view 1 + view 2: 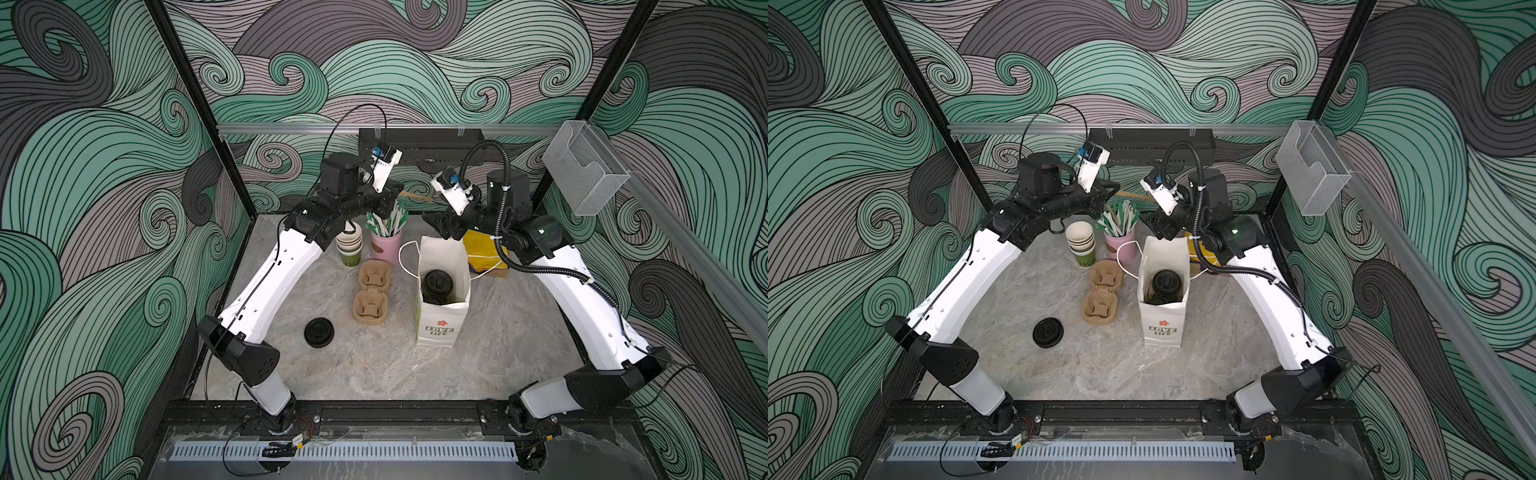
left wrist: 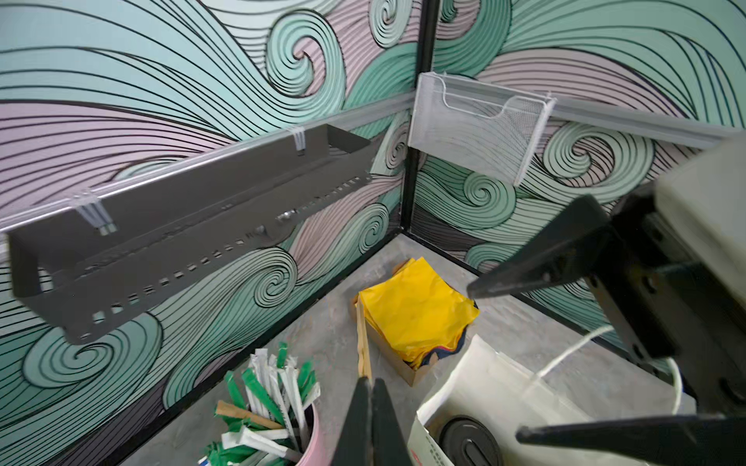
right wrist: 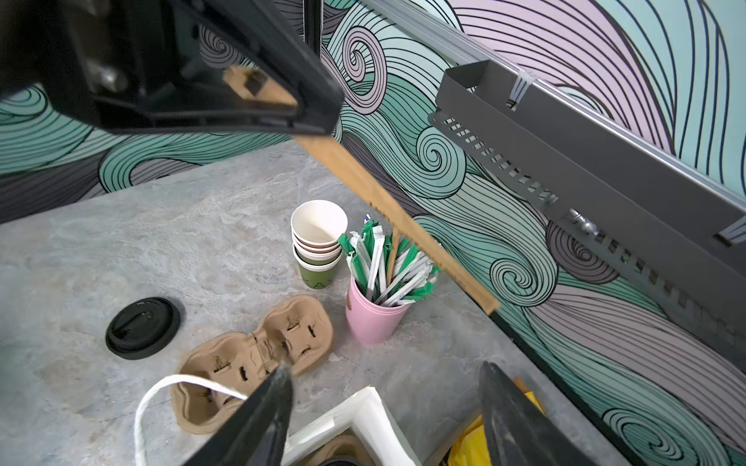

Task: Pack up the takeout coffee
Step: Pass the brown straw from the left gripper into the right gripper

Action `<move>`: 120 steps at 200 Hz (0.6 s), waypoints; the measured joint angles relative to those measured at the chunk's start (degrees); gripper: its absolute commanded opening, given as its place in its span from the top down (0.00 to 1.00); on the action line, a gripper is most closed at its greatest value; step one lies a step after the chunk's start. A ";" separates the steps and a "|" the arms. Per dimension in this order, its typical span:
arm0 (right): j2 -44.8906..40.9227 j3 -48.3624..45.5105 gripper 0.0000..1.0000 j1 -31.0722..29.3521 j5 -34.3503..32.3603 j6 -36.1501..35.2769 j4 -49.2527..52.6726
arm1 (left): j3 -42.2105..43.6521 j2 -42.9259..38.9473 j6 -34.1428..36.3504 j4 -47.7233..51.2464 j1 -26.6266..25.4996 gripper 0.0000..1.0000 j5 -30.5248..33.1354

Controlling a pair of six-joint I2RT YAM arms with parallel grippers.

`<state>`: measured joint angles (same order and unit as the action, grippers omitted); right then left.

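The brown straw's loose end (image 1: 428, 198) points at my right gripper's open fingers (image 1: 429, 224), so my left gripper goes on holding the straw until those fingers close on it.
A white paper bag (image 1: 440, 320) printed LOVE LIFE stands open on the table. Inside it shows the black lid of a takeout coffee (image 1: 437, 284) (image 1: 1165, 284) (image 2: 470, 441); the cup below the lid is hidden. My right gripper (image 3: 386, 368) (image 1: 432, 227) hangs open just above the bag's far rim, with nothing between its fingers. My left gripper (image 2: 369, 381) (image 1: 400, 192) is shut on a brown paper-wrapped straw (image 2: 362, 339) (image 3: 395, 218), held in the air above the pink straw cup (image 1: 386, 245).
A stack of empty green paper cups (image 1: 349, 247) stands left of the straw cup. Brown pulp carriers (image 1: 371, 297) lie beside the bag, with a loose black lid (image 1: 319, 331) nearer the front. A box of yellow napkins (image 1: 484, 253) sits behind the bag.
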<state>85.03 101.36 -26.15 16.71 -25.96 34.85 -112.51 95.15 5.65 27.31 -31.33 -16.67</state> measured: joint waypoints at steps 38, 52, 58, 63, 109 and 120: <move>0.61 -0.81 0.35 -0.07 2.47 -6.12 -3.13 | 1.70 -0.02 1.84 -0.57 0.00 1.00 -5.03; 0.87 -0.81 0.38 -0.39 3.34 -7.80 -4.39 | 1.70 -0.11 1.88 -1.22 0.00 1.00 -6.62; 1.07 -0.81 0.39 -0.52 3.65 -8.31 -4.90 | 1.70 -0.11 1.88 -1.38 0.00 1.00 -7.30; 1.22 -0.81 0.41 -0.72 3.96 -8.66 -5.20 | 1.70 -0.11 1.88 -1.46 0.00 1.00 -7.82; 3.76 -0.81 0.51 -2.47 5.09 -12.70 -6.49 | 1.70 -0.13 1.68 -1.53 -0.11 1.00 -11.39; 4.04 -0.85 0.54 -2.62 4.83 -13.53 -6.91 | 1.70 -0.15 1.60 -1.51 -0.24 1.00 -12.07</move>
<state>89.08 100.51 -28.77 21.54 -39.48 27.94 -110.80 95.00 7.25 25.80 -31.57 -28.73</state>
